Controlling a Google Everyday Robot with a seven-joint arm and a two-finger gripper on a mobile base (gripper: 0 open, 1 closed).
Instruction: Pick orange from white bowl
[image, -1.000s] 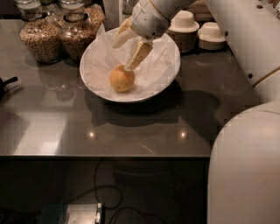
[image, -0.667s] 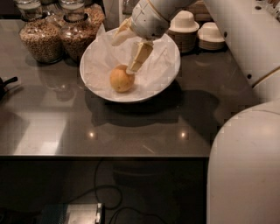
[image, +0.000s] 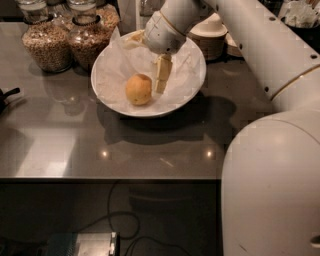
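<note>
My gripper needs to move toward the bowl's front and go down around the orange (image: 139, 90) before it closes, because the orange is in front of my open gripper's gap (image: 147, 64).
The orange (image: 138, 89) lies in the wide white bowl (image: 150, 112), on crinkled white paper, left of the bowl's middle. My gripper (image: 146, 65) reaches down into the bowl from the upper right. It is open. One finger (image: 161, 76) points down just right of the orange, close to it. The other finger (image: 132, 40) sticks out over the bowl's back rim. The orange sits free, with nothing closed around it.
Two glass jars of grain (image: 47, 42) (image: 90, 42) stand behind the bowl to the left. Stacked cream bowls (image: 210, 35) sit at the back right. A dark object (image: 6, 97) lies at the left edge. My white arm fills the right side, and the table's front edge runs below the bowl.
The lower finger has dropped slightly, to beside the orange. The orange and bowl have not moved.
</note>
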